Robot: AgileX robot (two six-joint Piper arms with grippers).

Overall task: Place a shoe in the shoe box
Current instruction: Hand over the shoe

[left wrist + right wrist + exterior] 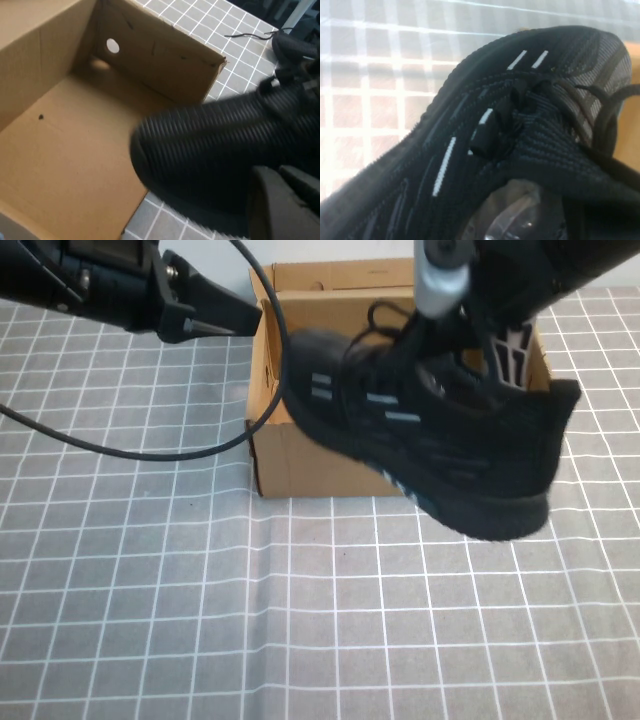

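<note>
Next, my left gripper takes the shoe's toe end (318, 382) and levels the shoe first, because the black shoe slants from my right gripper with its heel (508, 502) outside the shoe box.
A black knit shoe (440, 440) with white dash marks hangs tilted in the air over the front wall of the open brown shoe box (300, 465), its toe above the box and its heel out past the front right corner. My right gripper (445, 350) reaches down from above and is shut on the shoe's collar by the laces; one finger (515, 215) shows inside the shoe (470, 125). My left gripper (240, 322) is shut and holds nothing, just off the box's left wall. In its wrist view the left gripper (285, 200) sits beside the shoe's toe (215, 145) above the bare box floor (65, 150).
A grey cloth with a white grid (200, 620) covers the table. A black cable (130, 450) loops from the left arm across the cloth to the box's left wall. The box's far end wall has a round hole (113, 46).
</note>
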